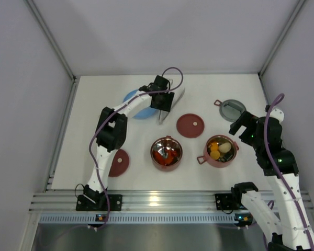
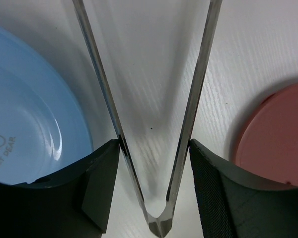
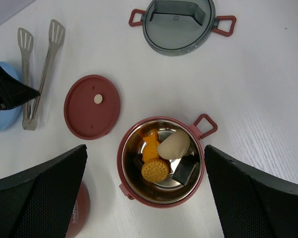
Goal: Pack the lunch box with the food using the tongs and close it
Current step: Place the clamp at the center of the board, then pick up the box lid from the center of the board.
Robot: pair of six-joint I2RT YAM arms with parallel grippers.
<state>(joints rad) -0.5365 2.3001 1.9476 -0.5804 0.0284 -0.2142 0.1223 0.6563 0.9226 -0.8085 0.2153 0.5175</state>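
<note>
My left gripper is moving on from the tongs, with food in the bowl and the maroon lid free beside the tongs (image 1: 190, 126). It should keep going and close on the lid's rim (image 1: 179, 120).
The silver tongs (image 1: 170, 107) lie by the blue plate, their hinge end between the fingers of my left gripper (image 2: 155, 148). Each finger is beside one arm of the tongs (image 2: 188, 124), and the gripper is still open around them. One dusty-red lunch box bowl (image 1: 166, 152) at mid-table holds red food. The other bowl (image 3: 124, 168) holds orange pieces (image 3: 155, 170), a black piece and a pale beige piece (image 3: 173, 146). My right gripper (image 3: 145, 148) hovers wide open above this bowl, holding nothing.
A light-blue plate (image 2: 30, 119) sits left of the tongs. One maroon disc lid (image 3: 92, 106) lies between tongs and bowls, another (image 1: 119, 162) near the left arm. The grey red-handled top lid (image 3: 179, 22) lies behind the right bowl.
</note>
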